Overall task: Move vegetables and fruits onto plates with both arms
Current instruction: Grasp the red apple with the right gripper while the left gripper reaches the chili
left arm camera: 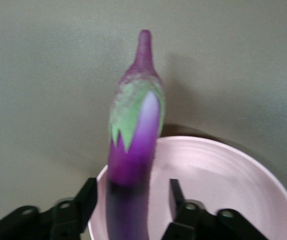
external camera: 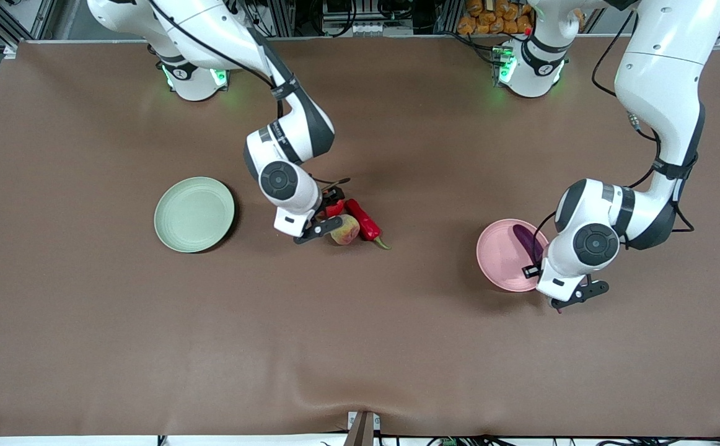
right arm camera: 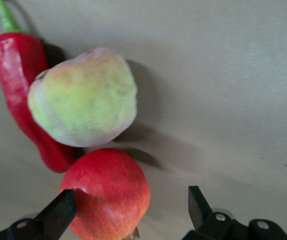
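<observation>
I expect the round red pomegranate (right arm camera: pixel 109 194) to roll a little inside the plate's rim when I set it down, as the pale green plate (external camera: pixel 194 214) is open and empty.
The purple eggplant (external camera: pixel 527 241) lies across the pink plate (external camera: pixel 501 255); its stem end sticks out past the rim. In the left wrist view the eggplant (left arm camera: pixel 136 130) runs between the fingers with a gap on each side, over the pink plate (left arm camera: pixel 218 175). My left gripper (external camera: pixel 569 297) (left arm camera: pixel 133 192) is open over that rim. My right gripper (external camera: pixel 329 210) (right arm camera: pixel 129 200) is open above the red pomegranate (external camera: pixel 334 207) (right arm camera: pixel 108 195); one finger is over its edge. The peach (external camera: pixel 346 230) (right arm camera: pixel 83 97) and red chili (external camera: pixel 363 220) (right arm camera: pixel 18 75) lie beside it. The pale green plate (external camera: pixel 194 214) holds nothing.
The brown table cover (external camera: pixel 360 347) is bare nearer to the front camera. The green plate sits toward the right arm's end, the pink plate toward the left arm's end. The fruit and chili lie touching in one tight cluster between them.
</observation>
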You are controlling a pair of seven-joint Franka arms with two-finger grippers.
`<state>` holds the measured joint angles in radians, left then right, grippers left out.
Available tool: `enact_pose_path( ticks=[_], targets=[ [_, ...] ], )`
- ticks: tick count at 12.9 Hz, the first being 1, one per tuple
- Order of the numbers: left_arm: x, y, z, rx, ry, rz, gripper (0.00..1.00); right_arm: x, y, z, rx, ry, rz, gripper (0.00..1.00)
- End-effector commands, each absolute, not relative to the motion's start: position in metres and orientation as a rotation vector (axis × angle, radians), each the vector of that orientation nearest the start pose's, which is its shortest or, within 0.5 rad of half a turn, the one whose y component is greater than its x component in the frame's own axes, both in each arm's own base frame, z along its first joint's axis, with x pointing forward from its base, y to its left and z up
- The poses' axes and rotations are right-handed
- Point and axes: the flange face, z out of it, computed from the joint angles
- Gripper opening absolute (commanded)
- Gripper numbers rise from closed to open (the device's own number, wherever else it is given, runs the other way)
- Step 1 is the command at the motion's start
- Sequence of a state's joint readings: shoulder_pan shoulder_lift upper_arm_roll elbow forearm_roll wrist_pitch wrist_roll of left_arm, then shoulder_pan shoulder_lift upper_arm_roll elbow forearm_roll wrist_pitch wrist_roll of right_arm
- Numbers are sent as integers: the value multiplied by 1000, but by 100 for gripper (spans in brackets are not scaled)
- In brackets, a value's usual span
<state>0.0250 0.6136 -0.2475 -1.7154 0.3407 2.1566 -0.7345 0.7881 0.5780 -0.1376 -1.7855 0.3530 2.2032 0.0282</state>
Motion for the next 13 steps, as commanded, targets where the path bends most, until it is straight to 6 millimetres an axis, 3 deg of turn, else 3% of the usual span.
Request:
enact_pose_path(
  ticks=[1,6,8,11,13],
  targets=[
    [640,-155,244,-2901,-546,70,100,493,405,214,-2931,-594,315,100],
    [599,-269,260,-2872,-773,45,100,488,408,202,-2885,-490,367,100],
    [580,-313,250,-2855,-885,48,100,483,411,194,-2876,-472,392,100],
    [565,-365,238,-2887,-1149,142,100,476,419,188,-2860,-455,410,100],
    [551,-400,233,-2939,-1232,164,100,476,419,186,-2858,-448,415,100]
  ],
)
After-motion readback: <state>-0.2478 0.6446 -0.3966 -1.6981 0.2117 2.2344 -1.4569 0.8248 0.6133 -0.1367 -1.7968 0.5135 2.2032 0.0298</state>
